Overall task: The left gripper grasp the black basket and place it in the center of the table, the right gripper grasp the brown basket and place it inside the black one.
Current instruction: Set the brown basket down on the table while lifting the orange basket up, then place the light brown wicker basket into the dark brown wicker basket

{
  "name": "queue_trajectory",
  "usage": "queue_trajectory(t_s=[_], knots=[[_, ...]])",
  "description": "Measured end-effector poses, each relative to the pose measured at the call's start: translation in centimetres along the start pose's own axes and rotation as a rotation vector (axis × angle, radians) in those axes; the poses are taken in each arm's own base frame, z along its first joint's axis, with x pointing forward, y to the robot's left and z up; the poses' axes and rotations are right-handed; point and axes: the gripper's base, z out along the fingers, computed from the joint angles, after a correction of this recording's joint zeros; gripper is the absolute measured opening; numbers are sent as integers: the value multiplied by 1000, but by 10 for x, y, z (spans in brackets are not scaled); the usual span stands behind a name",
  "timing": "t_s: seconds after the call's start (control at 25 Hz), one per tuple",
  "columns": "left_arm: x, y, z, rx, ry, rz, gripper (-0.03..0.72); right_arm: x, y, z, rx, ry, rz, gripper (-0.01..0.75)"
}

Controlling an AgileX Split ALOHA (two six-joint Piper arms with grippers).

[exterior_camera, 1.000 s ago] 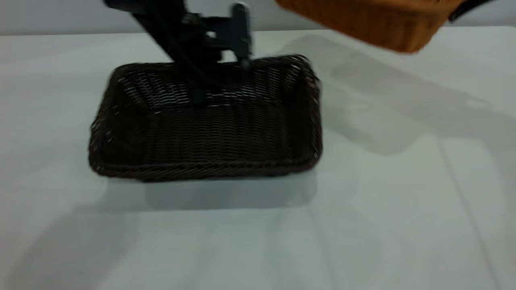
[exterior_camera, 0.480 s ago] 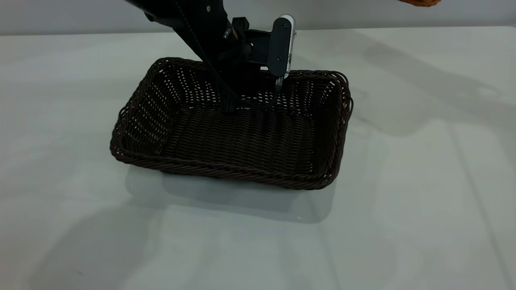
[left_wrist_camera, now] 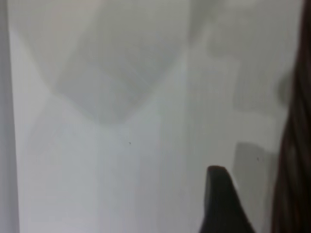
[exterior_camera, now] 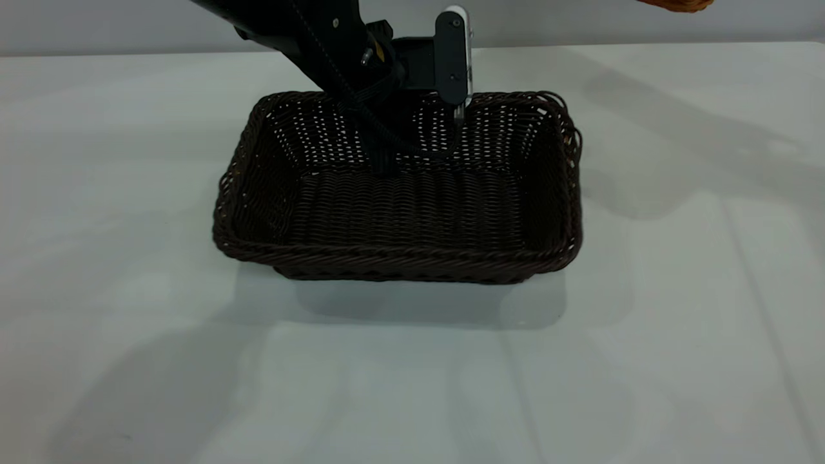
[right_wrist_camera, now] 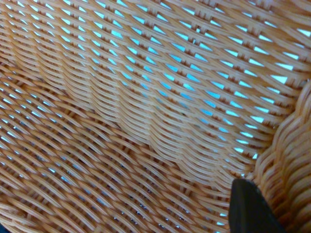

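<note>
My left gripper is straddling the black basket's far side (exterior_camera: 492, 133). It should open and move out of the way before my right gripper lowers the brown basket inside (exterior_camera: 410, 209).
The black basket (exterior_camera: 399, 200) stands on the table (exterior_camera: 129, 361) near its middle, long side facing the camera. My left gripper (exterior_camera: 390, 151) reaches down over the basket's far wall and is opening, one finger inside. The left wrist view shows its other finger (left_wrist_camera: 221, 204) outside beside the dark wall (left_wrist_camera: 294, 170). The brown basket (exterior_camera: 677, 4) shows only as a sliver at the top right edge, held high. The right wrist view is filled with its orange-tan weave (right_wrist_camera: 136, 107). My right gripper (right_wrist_camera: 272, 213) is shut on its rim, with one finger (right_wrist_camera: 250, 208) inside.
White table surface lies open on all sides of the black basket. Arm shadows fall to the basket's right and front left. The table's far edge meets a grey wall (exterior_camera: 97, 26).
The black basket has slid right and turned square to the camera, now being released by my left gripper. The brown basket has risen almost out of the top right of the exterior view.
</note>
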Motion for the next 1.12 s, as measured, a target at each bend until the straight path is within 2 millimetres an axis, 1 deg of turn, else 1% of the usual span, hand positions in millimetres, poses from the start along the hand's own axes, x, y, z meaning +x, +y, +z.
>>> queue_trajectory(t_s=[0.08,0.2,0.36,0.52,0.64,0.72,0.8,0.88,0.92,1.04,1.12], knots=[[-3,2,-4,-1,-3,-5,433,0,0,0,0,-2,-1,146],[-7,9,-16,13,5,-11,447,-3,-6,-4,1,-16,11,146],[-16,26,-42,14,7,-36,447,-12,-22,-18,4,-53,46,146],[-23,43,-79,51,32,-50,447,-16,-35,-29,6,-73,76,146],[-23,62,-115,55,49,-67,447,-16,-38,-31,8,-66,81,146],[-16,81,-145,31,59,-97,447,-14,-37,-30,5,-47,73,146],[-6,99,-175,-11,63,-135,447,-10,-31,-26,8,-12,34,146],[6,118,-210,-68,65,-187,447,-3,-16,-16,3,40,-30,146],[10,125,-225,-97,63,-216,447,1,-8,-11,2,66,-69,146],[23,143,-272,-198,46,-302,447,19,27,16,-9,146,-195,146],[29,150,-295,-246,35,-360,447,31,46,36,-12,198,-268,146]])
